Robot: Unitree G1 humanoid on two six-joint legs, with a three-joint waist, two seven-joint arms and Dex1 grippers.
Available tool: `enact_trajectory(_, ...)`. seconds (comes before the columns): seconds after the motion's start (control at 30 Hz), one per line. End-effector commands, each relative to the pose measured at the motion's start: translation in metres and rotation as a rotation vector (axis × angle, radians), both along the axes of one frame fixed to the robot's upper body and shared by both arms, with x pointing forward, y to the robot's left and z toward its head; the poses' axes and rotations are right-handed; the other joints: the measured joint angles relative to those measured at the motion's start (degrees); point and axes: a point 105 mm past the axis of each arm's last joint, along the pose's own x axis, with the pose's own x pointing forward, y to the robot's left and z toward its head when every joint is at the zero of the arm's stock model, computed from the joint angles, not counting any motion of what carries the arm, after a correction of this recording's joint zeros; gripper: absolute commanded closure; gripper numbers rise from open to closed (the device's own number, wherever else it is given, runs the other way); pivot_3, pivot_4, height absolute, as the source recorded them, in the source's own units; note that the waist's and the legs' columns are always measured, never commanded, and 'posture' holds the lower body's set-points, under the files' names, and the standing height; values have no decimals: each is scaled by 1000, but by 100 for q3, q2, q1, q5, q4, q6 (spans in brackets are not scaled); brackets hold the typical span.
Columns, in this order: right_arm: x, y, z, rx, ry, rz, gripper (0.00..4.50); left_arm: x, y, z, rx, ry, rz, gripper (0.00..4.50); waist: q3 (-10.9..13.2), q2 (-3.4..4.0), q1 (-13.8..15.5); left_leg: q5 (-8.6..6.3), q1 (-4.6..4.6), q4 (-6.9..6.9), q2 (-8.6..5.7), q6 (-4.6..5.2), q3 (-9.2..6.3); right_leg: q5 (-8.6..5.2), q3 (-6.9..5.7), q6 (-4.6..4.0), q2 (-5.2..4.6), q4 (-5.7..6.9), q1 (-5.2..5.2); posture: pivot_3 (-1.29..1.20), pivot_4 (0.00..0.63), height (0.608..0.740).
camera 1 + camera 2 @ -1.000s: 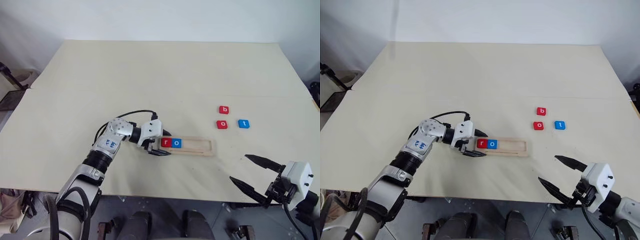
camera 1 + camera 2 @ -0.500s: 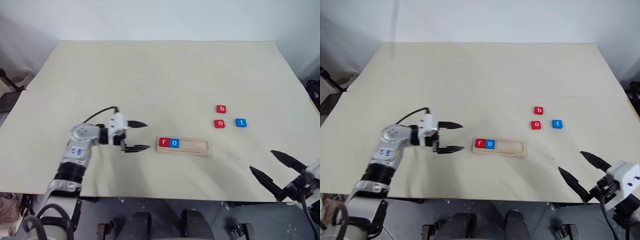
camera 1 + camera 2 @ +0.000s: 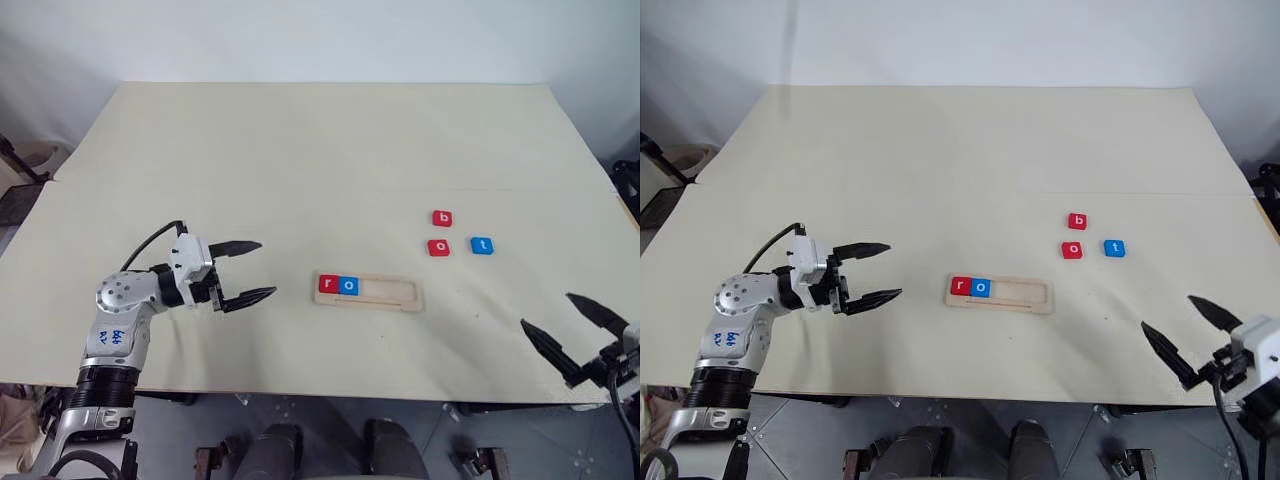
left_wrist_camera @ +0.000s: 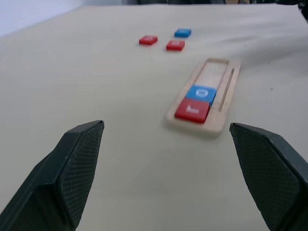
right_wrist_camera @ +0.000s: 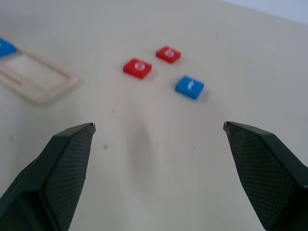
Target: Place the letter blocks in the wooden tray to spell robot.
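The red b block lies free and is next after the tray's blue o block, so the robot's right gripper should keep reaching until its fingers hold the red b block.
The pale wooden tray lies near the middle of the table, with a red r block and a blue o block side by side at its left end. Three loose blocks lie to its upper right: red b, red o and blue t. My left gripper hovers open and empty to the left of the tray, its fingers pointing toward it. My right gripper stands open and empty at the table's front right edge, below the loose blocks.
The cream table stretches wide behind the tray. A seam runs across it. The front edge lies close below the tray.
My left gripper has drawn back to the left, away from the tray's left end. My right gripper has slid further right along the front edge. The blocks have not moved.
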Motion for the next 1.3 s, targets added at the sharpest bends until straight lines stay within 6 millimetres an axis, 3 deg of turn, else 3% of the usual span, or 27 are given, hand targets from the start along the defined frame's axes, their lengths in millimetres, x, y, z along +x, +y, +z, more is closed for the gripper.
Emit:
enact_trajectory(0.03, 23, 9, 23, 46, 9, 1, 0, -6, -7, 9, -25, -19, -20, 57, 0, 1, -15, 0, 0, 0, 1, 0, -1, 0, -1, 0, 0, 1, 0, 0, 150, 740)
enact_trajectory(0.13, 43, 13, 27, 50, 90, -33, 0, -6, -12, 9, -17, -31, -17, 57, 0, 1, 6, 0, -2, 0, 2, -1, -3, 0, -3, 0, 0, 1, -3, 0, 150, 740)
enact_trajectory(0.27, 75, 34, 21, 19, 229, -53, 0, -4, -20, 9, -23, -42, -15, 57, 0, 1, 29, 0, -7, 6, 0, 0, -3, 0, -3, -1, -1, -4, -3, 0, 150, 740)
enact_trajectory(0.47, 113, 43, 25, 25, 272, -156, 0, -1, -26, 6, -41, -33, -17, 57, 0, 1, 44, 0, -14, 3, -2, -1, -4, 0, -4, -1, -2, -3, -11, 0, 150, 740)
enact_trajectory(0.6, 123, 43, 25, 18, 283, -184, 0, -1, -30, 9, -50, -40, -32, 57, 0, 1, 41, 0, -18, 4, -3, 0, -3, 0, -6, 0, -3, -7, -13, 0, 150, 740)
enact_trajectory(0.97, 123, 49, 25, 33, 303, -180, 0, 2, -34, 12, -68, -43, -46, 57, 0, 1, 5, 0, -20, 4, -2, 0, 0, 1, -6, 0, -1, 0, -19, 0, 150, 740)
enact_trajectory(1.3, 160, 58, 30, 117, 374, -290, 0, 5, -34, 11, -62, -51, -26, 57, 0, 1, -114, 0, -20, 3, -2, 0, 0, 1, -6, 0, -2, 5, -20, 0, 150, 740)
